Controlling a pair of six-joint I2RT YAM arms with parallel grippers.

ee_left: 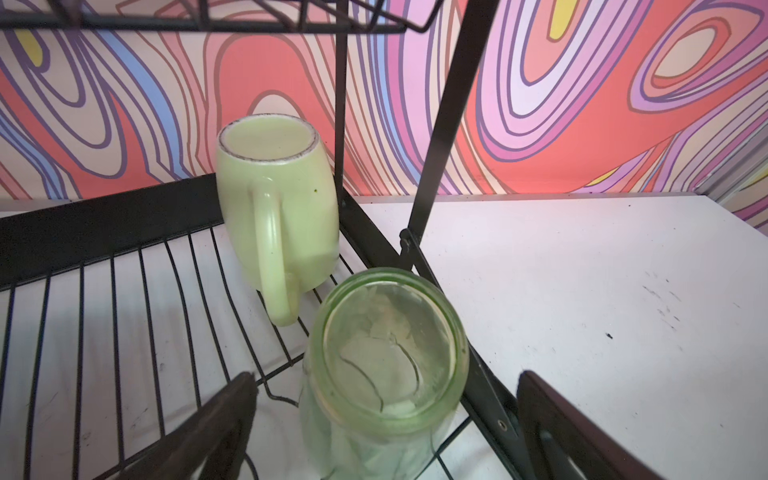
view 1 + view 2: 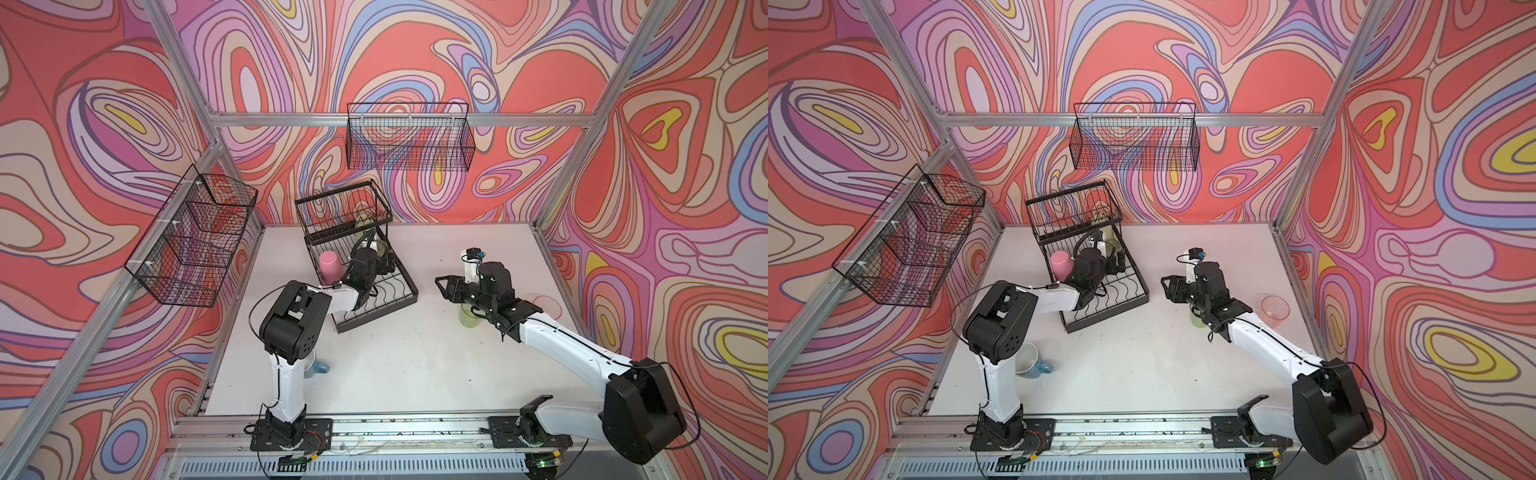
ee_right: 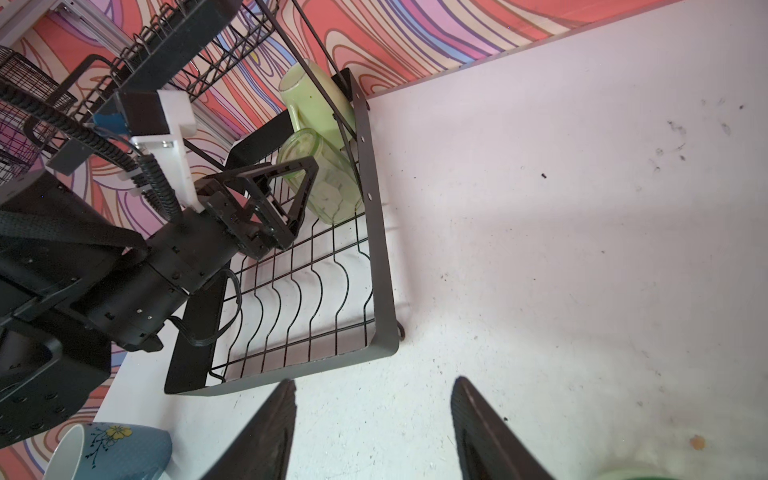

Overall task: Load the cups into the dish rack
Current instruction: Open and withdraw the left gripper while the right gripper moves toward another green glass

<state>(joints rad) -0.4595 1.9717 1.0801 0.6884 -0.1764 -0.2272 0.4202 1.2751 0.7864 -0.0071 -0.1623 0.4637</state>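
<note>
The other clear green tumbler (image 2: pixel 469 320) is far away from my left gripper, so my right gripper should grab its rim (image 3: pixel 640 473) and pass it over base first.
The dish rack (image 2: pixel 409 291) stands at the back left of the table. An opaque pink tumbler (image 2: pixel 330 268) sits upside down on its lower tray. In the tray's far corner a pale yellow-green mug (image 1: pixel 278 199) rests base up. A clear green tumbler (image 1: pixel 386 353) stands beside it. My left gripper (image 1: pixel 386 376) is open around this tumbler, with a gap on each side. My right gripper (image 3: pixel 375 381) hangs open over bare table with nothing in it. Under that arm stands another clear green tumbler (image 2: pixel 469 318). A clear pink bowl (image 2: pixel 1275 311) lies at the right. A blue mug (image 2: pixel 1034 365) lies by the left arm's base.
Two fine-mesh black baskets hang on the walls, one at the back (image 2: pixel 409 137) and one on the left (image 2: pixel 195 237). The rack's raised upper basket (image 2: pixel 343 208) overhangs the left gripper. Aluminium frame posts stand at the table's corners. The white table (image 2: pixel 415 353) shows dark specks.
</note>
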